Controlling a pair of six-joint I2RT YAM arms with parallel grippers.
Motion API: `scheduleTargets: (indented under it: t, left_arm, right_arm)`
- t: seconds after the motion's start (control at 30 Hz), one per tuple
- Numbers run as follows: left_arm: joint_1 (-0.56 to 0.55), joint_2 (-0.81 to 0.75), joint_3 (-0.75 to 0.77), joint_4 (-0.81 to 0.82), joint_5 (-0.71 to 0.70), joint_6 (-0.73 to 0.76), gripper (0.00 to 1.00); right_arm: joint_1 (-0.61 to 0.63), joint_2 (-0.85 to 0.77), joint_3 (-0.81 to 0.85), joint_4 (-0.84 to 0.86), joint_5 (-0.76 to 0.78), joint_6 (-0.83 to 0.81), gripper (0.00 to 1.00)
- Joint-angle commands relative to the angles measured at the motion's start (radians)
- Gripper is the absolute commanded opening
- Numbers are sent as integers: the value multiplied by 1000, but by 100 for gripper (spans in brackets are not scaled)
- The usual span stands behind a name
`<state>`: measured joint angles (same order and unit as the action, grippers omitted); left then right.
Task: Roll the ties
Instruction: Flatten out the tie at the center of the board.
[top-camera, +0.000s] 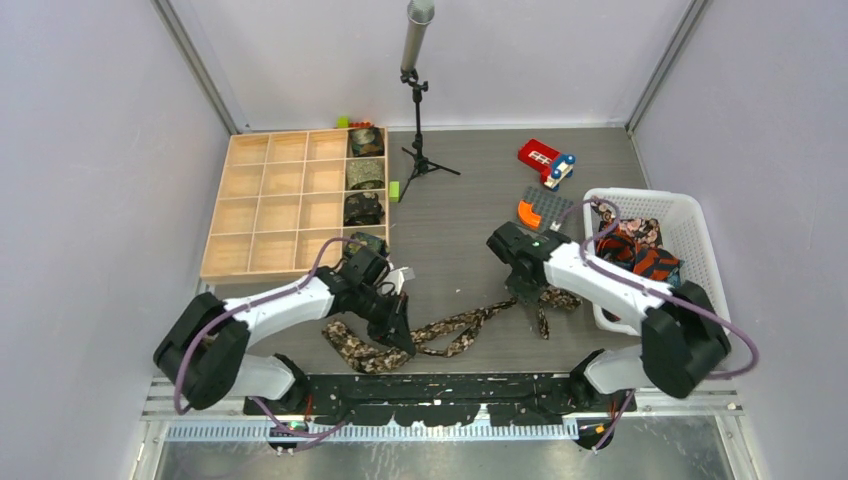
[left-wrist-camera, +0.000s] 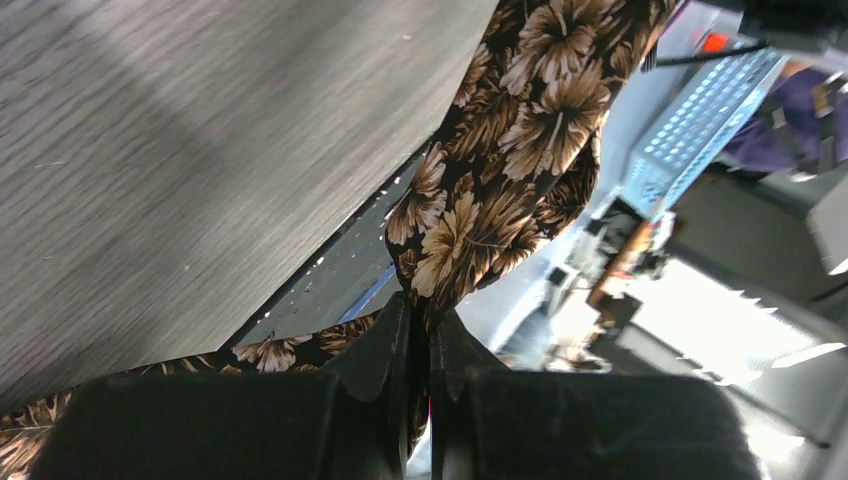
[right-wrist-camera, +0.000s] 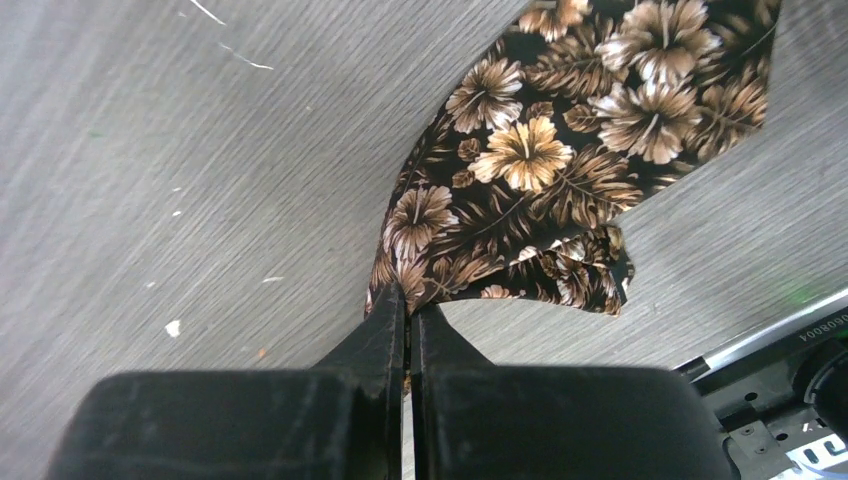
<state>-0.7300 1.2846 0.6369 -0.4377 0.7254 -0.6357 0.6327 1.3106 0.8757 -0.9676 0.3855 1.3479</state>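
Next, I lay the tie straight farther back and then move my left gripper to the near strand (top-camera: 448, 351), because the tie's two strands bow apart (top-camera: 462, 333) near the front rail.
A dark brown floral tie (top-camera: 455, 330) lies stretched across the table's front. My left gripper (top-camera: 402, 337) is shut on it near its left part; the left wrist view shows the fabric (left-wrist-camera: 500, 170) pinched between the jaws, just inside the table edge. My right gripper (top-camera: 527, 297) is shut on the tie's right end; the right wrist view shows that end (right-wrist-camera: 560, 190) folded over on the table. Three rolled ties (top-camera: 365, 175) sit in the right column of the wooden box (top-camera: 270, 205), and a fourth coil (top-camera: 368, 243) shows by my left wrist. More ties (top-camera: 640, 250) lie in the white basket (top-camera: 700, 235).
A microphone stand (top-camera: 418, 110) stands at the back centre. A red toy (top-camera: 545, 160) and an orange piece on a grey plate (top-camera: 535, 208) lie at the back right. A small green block (top-camera: 394, 190) lies by the box. The black front rail (top-camera: 440, 385) runs along the near edge.
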Motion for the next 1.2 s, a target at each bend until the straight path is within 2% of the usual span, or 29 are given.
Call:
scheduleTargets:
  t: [0.0, 0.1, 0.23, 0.3, 0.33, 0.47, 0.63, 0.67, 0.87, 0.97, 1.03, 1.17]
  left_arm:
    - [65, 87, -17, -2, 169, -91, 0]
    - [91, 152, 22, -47, 181, -62, 0]
    - [120, 226, 45, -62, 205, -49, 0]
    - [137, 255, 56, -80, 210, -41, 2]
    - [146, 271, 59, -86, 218, -39, 3]
    - [177, 306, 73, -117, 256, -69, 4]
    - [198, 311, 90, -116, 295, -111, 6]
    - [202, 305, 86, -103, 300, -124, 6]
    - [226, 297, 50, -63, 329, -170, 6]
    - [242, 283, 46, -79, 329, -168, 13]
    - [249, 267, 50, -99, 314, -159, 22]
    - [259, 230, 108, -231, 205, -85, 46]
  right_arm:
    - [-27, 160, 79, -13, 51, -82, 0]
    - [-41, 270, 144, -1, 45, -151, 1]
    - [-68, 407, 253, -2, 40, -256, 15]
    - [-80, 457, 299, -9, 35, -301, 41]
    - [-84, 474, 316, -10, 36, -322, 49]
    - [-101, 514, 406, -31, 47, -411, 66]
    - [-110, 593, 562, -104, 77, -533, 72]
    - [-113, 615, 596, -117, 58, -564, 80]
    - [-145, 713, 730, -182, -9, -661, 82]
    - [-145, 665, 721, -186, -37, -665, 82]
    - [-142, 616, 689, -175, -88, -664, 82]
    - [-117, 491, 559, -105, -174, -650, 77]
